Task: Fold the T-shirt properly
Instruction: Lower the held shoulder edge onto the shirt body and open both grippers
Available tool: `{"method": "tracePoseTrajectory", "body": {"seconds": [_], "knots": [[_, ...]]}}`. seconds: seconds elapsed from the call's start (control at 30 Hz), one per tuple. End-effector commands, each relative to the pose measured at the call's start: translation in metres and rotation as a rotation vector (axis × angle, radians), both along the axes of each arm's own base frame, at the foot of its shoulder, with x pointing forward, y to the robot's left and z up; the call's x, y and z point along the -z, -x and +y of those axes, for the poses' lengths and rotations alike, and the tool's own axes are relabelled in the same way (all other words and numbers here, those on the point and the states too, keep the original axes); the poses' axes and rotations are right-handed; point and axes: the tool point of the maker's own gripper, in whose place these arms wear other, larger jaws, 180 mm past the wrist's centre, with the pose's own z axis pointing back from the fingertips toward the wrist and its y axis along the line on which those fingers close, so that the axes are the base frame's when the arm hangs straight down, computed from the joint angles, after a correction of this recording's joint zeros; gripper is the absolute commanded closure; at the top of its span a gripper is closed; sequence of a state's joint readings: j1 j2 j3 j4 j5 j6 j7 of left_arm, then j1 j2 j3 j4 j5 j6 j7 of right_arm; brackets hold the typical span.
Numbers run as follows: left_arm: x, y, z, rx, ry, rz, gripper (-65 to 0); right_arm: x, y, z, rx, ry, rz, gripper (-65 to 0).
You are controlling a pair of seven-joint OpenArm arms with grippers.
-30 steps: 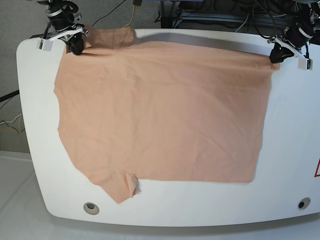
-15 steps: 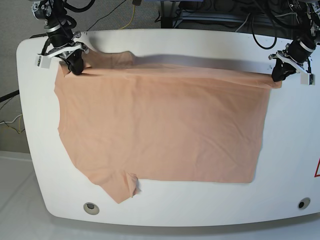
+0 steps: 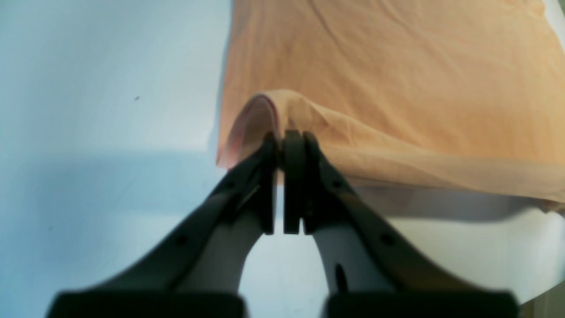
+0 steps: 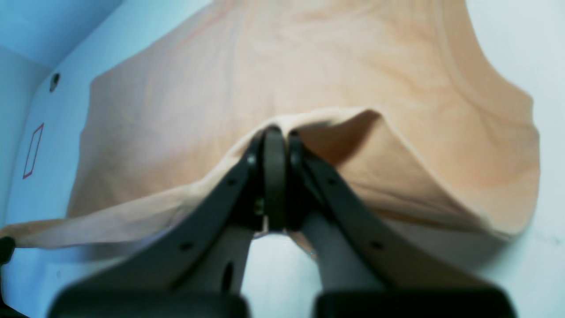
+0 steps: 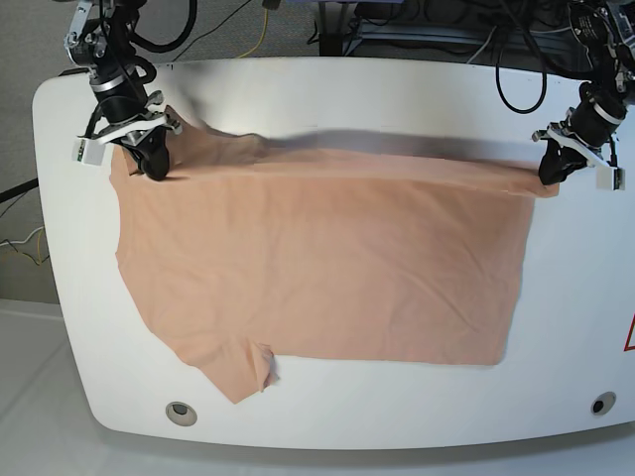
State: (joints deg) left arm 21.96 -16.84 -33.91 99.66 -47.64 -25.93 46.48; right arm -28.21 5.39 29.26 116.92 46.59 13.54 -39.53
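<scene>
The T-shirt's lifted edge [image 5: 347,165] is straight from gripper to gripper. My right gripper should keep going toward the T-shirt's middle [image 5: 332,243] and let go once that edge lies flat.
The peach T-shirt [image 5: 317,268] lies spread on the white table [image 5: 327,99], its far edge lifted off the surface. My left gripper [image 5: 549,176], on the right of the base view, is shut on the far right corner of the T-shirt [image 3: 397,66]; in the left wrist view the gripper [image 3: 282,137] pinches a raised fold of hem. My right gripper [image 5: 154,171], at the far left, is shut on the shoulder area near the sleeve; the right wrist view shows the gripper [image 4: 276,132] clamped on a tented fold of the T-shirt [image 4: 309,66].
A near sleeve [image 5: 243,372] with a curled cuff lies toward the front edge. Two round holes [image 5: 181,413] [image 5: 601,404] sit in the table's front corners. A red mark [image 5: 629,337] is at the right edge. Cables [image 5: 417,30] run behind the table.
Both grippers have carried the far edge of the T-shirt toward the front of the table, lifting it. More bare table shows behind the cloth.
</scene>
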Motion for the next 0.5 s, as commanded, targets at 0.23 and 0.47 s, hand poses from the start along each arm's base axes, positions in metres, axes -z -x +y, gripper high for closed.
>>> {"method": "tracePoseTrajectory", "body": {"seconds": [0.23, 0.47], "knots": [[-0.011, -0.023, -0.010, 0.038, 0.009, -0.059, 0.0, -0.012, -0.021, -0.001, -0.012, 0.037, -0.065, 0.0], [-0.006, -0.032, -0.008, 0.026, 0.026, -0.053, 0.0, -0.008, -0.033, -0.010, -0.007, 0.022, -0.071, 0.0]]}}
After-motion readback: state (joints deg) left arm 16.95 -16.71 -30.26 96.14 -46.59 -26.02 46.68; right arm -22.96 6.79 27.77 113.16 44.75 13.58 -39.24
